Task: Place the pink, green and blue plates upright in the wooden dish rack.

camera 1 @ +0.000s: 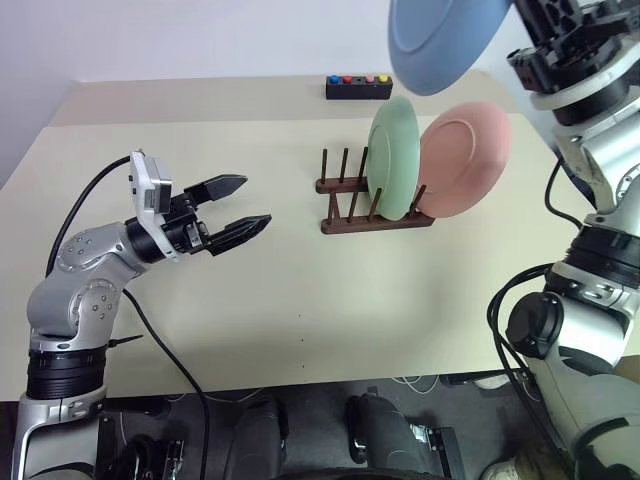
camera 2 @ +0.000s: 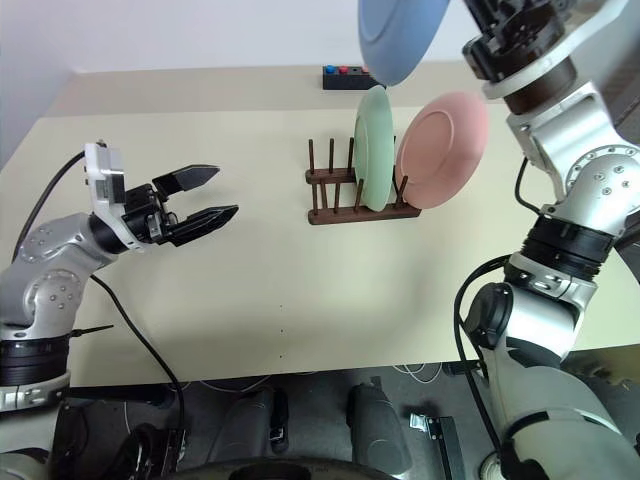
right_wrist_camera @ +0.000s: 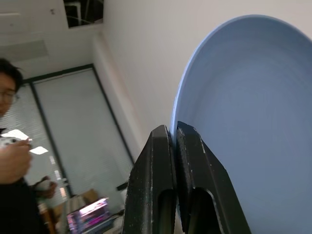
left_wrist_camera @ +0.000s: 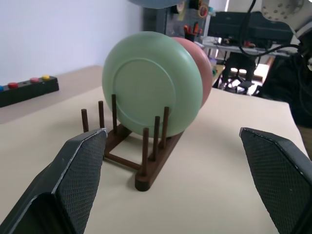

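Note:
The blue plate's lower edge point(camera 1: 424, 88) is free, the pegs point(camera 1: 341, 188) beside the green plate empty. My right gripper should keep moving the blue plate there until it stands upright.
The wooden dish rack point(camera 1: 372, 212) stands on the table's far middle. A green plate point(camera 1: 393, 158) stands upright between its pegs, and a pink plate point(camera 1: 465, 158) leans in the rack just right of it. High above them hangs the blue plate point(camera 1: 445, 40), tilted, with my right gripper point(right_wrist_camera: 174, 127) shut on its rim. My left gripper point(camera 1: 255, 202) hovers over the table left of the rack, open and empty, pointing toward it. The rack's left pegs point(left_wrist_camera: 100, 117) hold nothing.
A small black box with coloured buttons point(camera 1: 358, 87) sits at the table's far edge behind the rack. The beige table point(camera 1: 300, 300) spreads wide in front of the rack. A person point(right_wrist_camera: 9, 146) stands in the room behind, seen in the right wrist view.

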### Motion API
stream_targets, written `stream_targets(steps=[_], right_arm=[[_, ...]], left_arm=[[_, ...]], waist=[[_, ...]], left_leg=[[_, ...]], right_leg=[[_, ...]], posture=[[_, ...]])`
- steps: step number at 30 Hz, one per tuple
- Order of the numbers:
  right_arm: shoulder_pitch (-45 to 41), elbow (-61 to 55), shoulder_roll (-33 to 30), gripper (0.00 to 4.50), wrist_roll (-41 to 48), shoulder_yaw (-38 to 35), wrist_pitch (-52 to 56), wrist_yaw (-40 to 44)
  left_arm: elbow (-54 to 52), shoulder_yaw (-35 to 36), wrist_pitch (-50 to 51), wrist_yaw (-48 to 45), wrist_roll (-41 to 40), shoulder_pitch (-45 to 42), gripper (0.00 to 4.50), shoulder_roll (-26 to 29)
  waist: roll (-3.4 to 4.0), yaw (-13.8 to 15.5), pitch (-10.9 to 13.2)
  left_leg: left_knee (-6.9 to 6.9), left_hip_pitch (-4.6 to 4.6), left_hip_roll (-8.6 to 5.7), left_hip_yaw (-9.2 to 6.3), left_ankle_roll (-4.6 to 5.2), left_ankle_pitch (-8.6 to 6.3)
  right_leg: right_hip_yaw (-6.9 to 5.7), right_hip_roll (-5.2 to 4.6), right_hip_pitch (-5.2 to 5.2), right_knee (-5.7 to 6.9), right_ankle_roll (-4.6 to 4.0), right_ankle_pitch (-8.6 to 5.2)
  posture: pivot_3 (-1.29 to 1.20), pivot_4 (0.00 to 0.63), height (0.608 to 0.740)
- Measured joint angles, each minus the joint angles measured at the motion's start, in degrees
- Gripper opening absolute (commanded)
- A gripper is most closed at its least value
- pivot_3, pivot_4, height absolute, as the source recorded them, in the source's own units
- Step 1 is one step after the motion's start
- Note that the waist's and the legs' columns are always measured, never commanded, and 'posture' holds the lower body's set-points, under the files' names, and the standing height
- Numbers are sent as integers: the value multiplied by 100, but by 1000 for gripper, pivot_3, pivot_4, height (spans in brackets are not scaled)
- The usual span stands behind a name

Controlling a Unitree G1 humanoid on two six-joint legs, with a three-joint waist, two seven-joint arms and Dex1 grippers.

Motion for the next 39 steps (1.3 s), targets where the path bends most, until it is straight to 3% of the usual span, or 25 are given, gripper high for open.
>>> stream_targets(steps=[18, 39], right_arm=[[758, -37, 621, 24, -366, 1023, -71, -31], [926, 333, 854, 24, -1091, 1126, -337, 236]], left_arm=[[-273, 20, 106, 60, -121, 307, 4500, 102], [-305, 12, 103, 52, -120, 286, 4500, 101]], waist=[[0, -7, 0], [0, -11, 0]], left_leg=[[0, 0, 0, 0, 0, 0], [-2, 0, 0, 0, 0, 0]], right_leg=[[0, 0, -2, 0, 0, 0], [0, 0, -2, -1, 0, 0]], posture=[[0, 150, 740], [0, 150, 740]])
